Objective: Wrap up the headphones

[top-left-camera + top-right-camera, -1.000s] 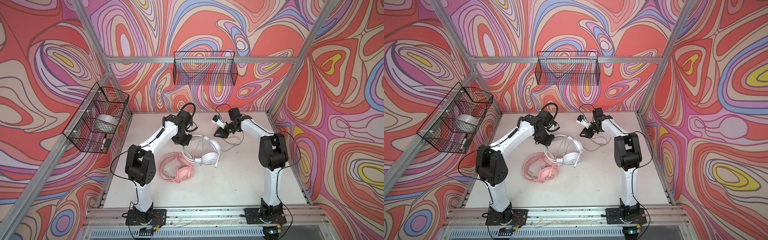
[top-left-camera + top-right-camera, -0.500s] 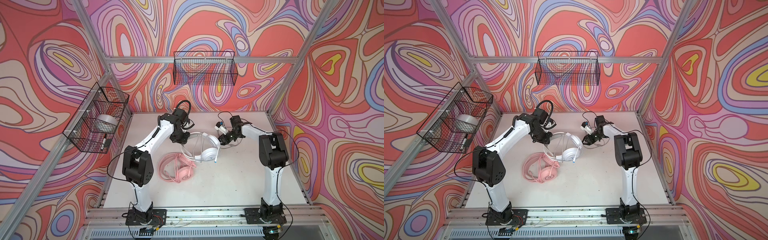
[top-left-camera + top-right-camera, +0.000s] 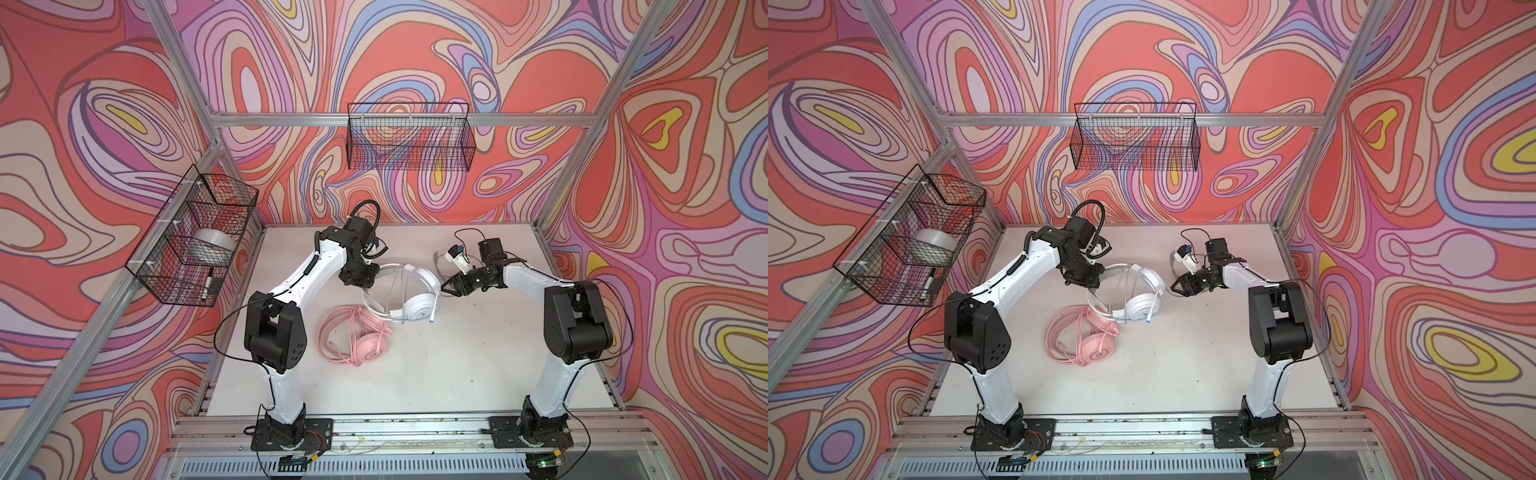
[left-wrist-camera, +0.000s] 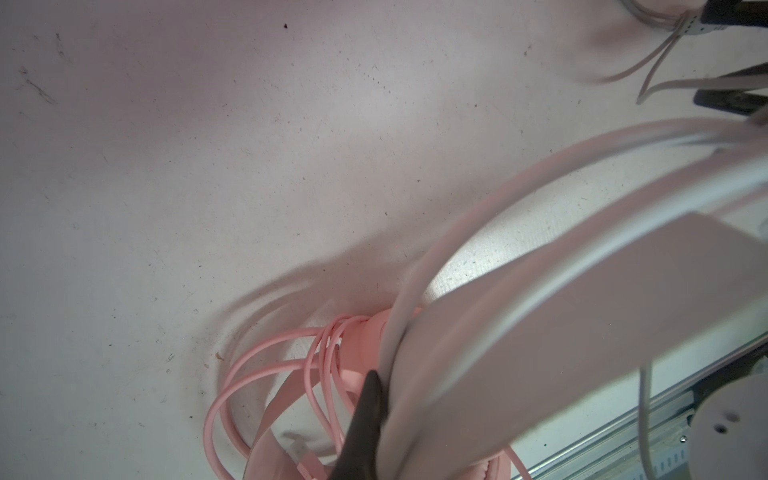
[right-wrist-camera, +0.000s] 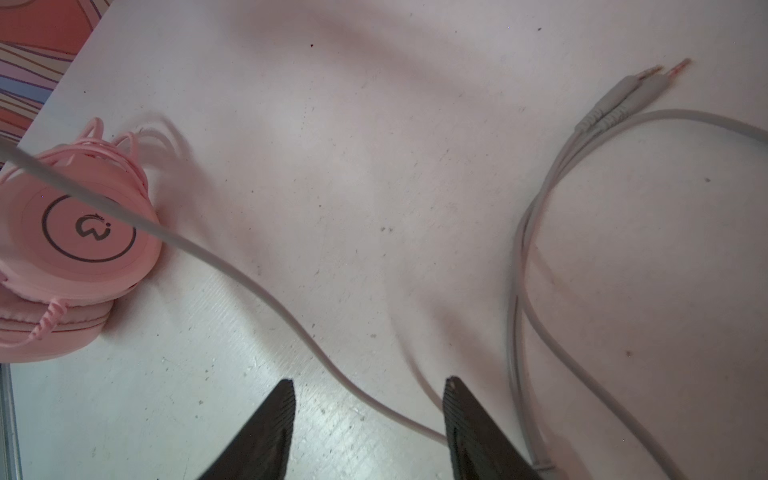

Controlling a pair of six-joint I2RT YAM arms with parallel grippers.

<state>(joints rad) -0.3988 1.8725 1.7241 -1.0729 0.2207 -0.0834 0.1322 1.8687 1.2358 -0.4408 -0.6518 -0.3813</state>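
Note:
My right gripper's open fingertips (image 5: 376, 405) have the grey cord from the white headphones (image 5: 264, 293) running through them, so I keep going down around the cord until they close on it.
The white headphones (image 3: 415, 305) stand tilted up off the table, their headband (image 4: 540, 332) clamped in my shut left gripper (image 3: 376, 275); one dark finger (image 4: 365, 424) shows against the band. Several turns of pale grey cord (image 4: 415, 282) run over the band. The pink headphones (image 3: 365, 345) lie flat just in front, cord coiled round them. My right gripper (image 5: 368, 386) is open, low over the table right of the white ear cup. The grey cord (image 5: 291, 320) runs loosely between its jaws. The cord's tail and plugs (image 5: 640, 83) lie on the table.
A wire basket (image 3: 195, 241) on the left wall holds a tape roll (image 3: 212, 245) and a marker. Another wire basket (image 3: 411, 141) hangs on the back wall. The white table (image 3: 457, 374) has aluminium rails along its sides and front.
My right gripper has dropped and moved slightly right and toward the front of the table, and its jaws have spread apart. The left gripper has raised the white headphones slightly.

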